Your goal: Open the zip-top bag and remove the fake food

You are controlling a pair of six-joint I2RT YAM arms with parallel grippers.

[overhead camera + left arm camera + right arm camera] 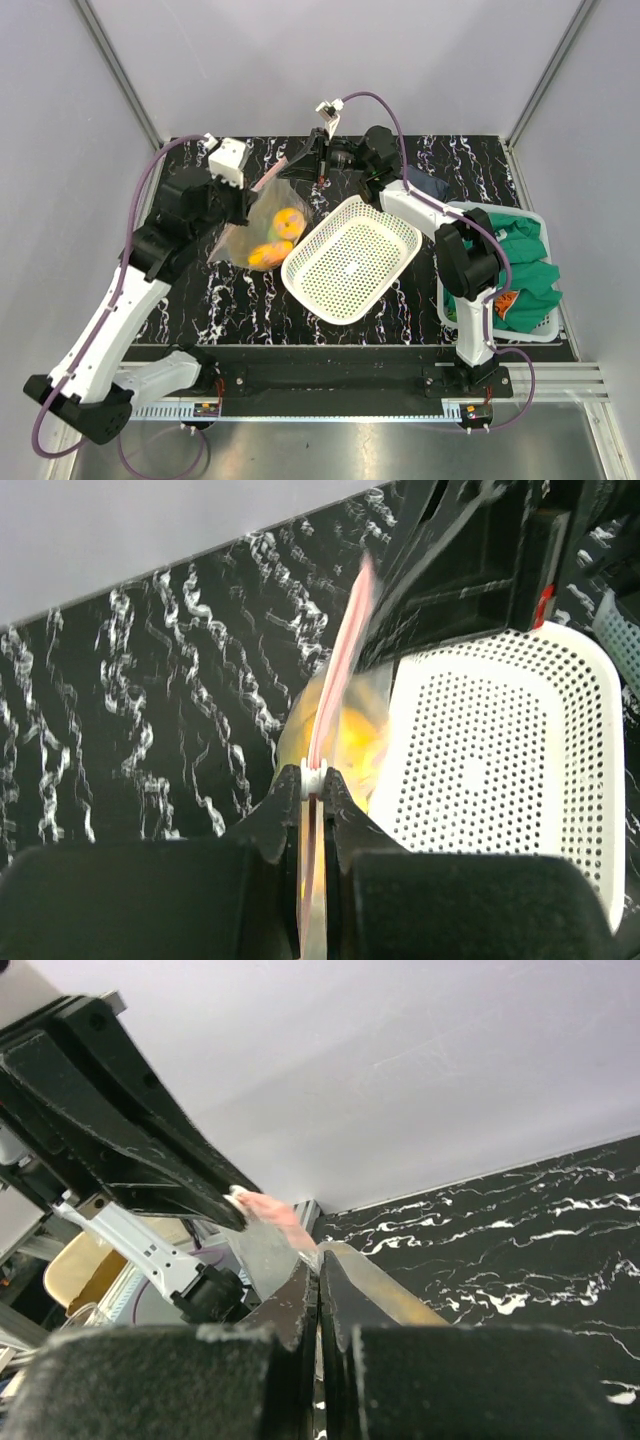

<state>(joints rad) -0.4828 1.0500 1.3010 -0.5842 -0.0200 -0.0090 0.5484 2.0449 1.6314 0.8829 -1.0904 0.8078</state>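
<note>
The bag's pink zip strip (342,665) runs tight from my right gripper. My left gripper should keep pulling the white zip slider until it gets to the bag's near end (217,255).
The clear zip-top bag (262,228) hangs slightly off the black marbled table at the back left, its pinkish zip strip (345,650) stretched taut between both grippers. Orange and yellow fake food (280,238) lies inside it, showing as a yellow glow (352,742) in the left wrist view. My left gripper (251,197) is shut on the small white zip slider (315,780) on the strip. My right gripper (304,166) is shut on the bag's far corner (318,1258), just below the pink strip end (268,1212). Its black body (470,560) shows beyond the strip.
A white mesh basket (385,225) lies tilted just right of the bag, its rim (560,640) close to the left gripper. At the right edge a second white basket (545,335) holds green clothing (525,255). A dark blue cloth (428,185) lies behind the right arm. Grey walls enclose the table.
</note>
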